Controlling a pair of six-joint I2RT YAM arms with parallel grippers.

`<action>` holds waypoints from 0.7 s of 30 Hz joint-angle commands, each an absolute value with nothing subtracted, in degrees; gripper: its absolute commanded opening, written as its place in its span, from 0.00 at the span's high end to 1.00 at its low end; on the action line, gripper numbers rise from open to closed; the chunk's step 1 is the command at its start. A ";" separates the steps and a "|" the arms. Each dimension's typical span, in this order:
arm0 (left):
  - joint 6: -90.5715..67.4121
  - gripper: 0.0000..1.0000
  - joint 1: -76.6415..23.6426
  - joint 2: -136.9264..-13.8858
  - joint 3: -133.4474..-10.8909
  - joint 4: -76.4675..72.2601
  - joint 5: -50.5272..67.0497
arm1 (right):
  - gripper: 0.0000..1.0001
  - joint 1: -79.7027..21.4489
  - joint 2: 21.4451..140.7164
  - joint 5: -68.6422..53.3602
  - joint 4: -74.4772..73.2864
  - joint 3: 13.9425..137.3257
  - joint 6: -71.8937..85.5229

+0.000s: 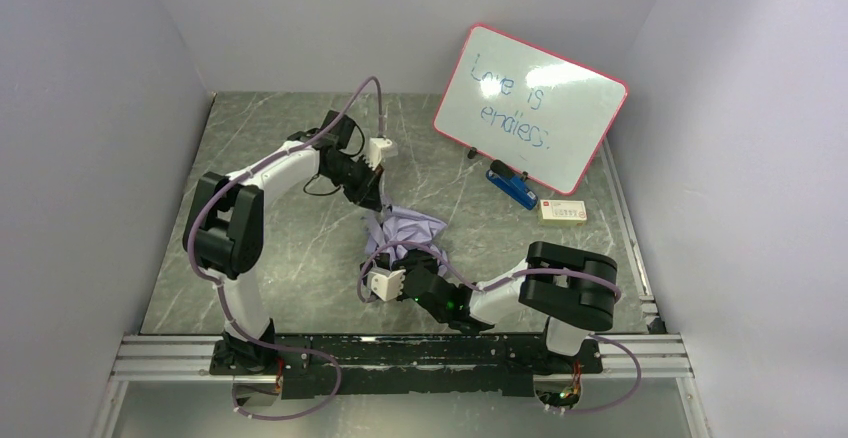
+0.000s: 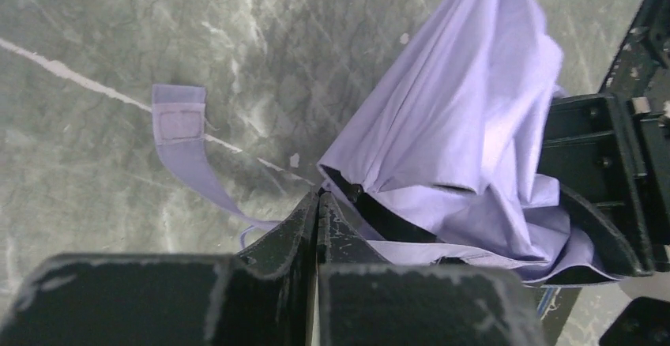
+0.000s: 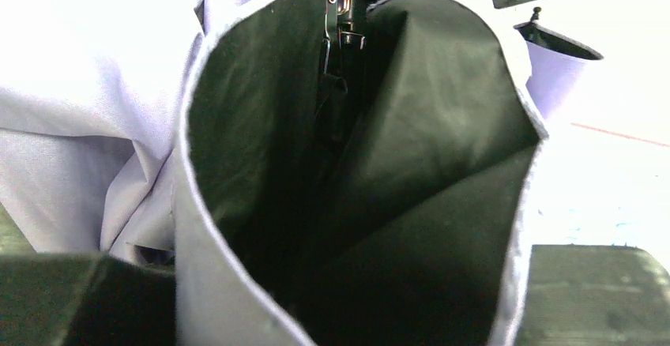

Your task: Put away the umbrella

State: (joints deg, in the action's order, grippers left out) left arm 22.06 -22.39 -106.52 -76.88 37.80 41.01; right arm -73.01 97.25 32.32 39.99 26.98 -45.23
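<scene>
I can see my left gripper pinching the closure strap [image 2: 269, 224] beside the umbrella's canopy, far from the closure strap's loose end, so I should open and go toward that loose end [image 2: 178, 117].
The umbrella [image 1: 408, 228] lies collapsed mid-table, a bundle of pale lavender fabric with a dark lining. My left gripper [image 1: 372, 201] is at its far end. In the left wrist view its jaws [image 2: 318, 197] stand pressed together, pinching the umbrella's closure strap [image 2: 466, 125]. The free end of the umbrella's closure strap [image 2: 180, 125] trails to the left. My right gripper [image 1: 400, 276] holds the near end. In the right wrist view, folds of the umbrella [image 3: 363, 164] fill the gap of the right gripper [image 3: 332, 283]. A small metal fitting shows deep inside.
A red-framed whiteboard [image 1: 530, 108] leans at the back right, with a blue object [image 1: 512, 186] and a small white box [image 1: 562, 211] in front of it. Pale walls enclose the marbled table [image 1: 270, 258] on three sides.
</scene>
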 commanded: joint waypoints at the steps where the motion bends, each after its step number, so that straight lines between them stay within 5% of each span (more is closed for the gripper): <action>1: 23.36 0.95 -22.55 -103.36 -77.47 39.38 36.48 | 0.80 -73.33 98.97 32.37 35.61 25.11 -43.33; 7: 24.52 0.94 -22.15 -98.62 -74.09 38.31 31.91 | 0.80 -73.38 98.87 32.31 36.13 24.71 -42.86; 15: 29.58 0.40 -21.62 -95.90 -69.47 35.27 34.50 | 0.81 -73.48 99.18 31.84 37.06 24.54 -43.38; 21: 32.43 0.22 -21.62 -98.13 -69.14 34.57 37.85 | 0.81 -73.45 99.38 31.47 36.96 24.95 -43.37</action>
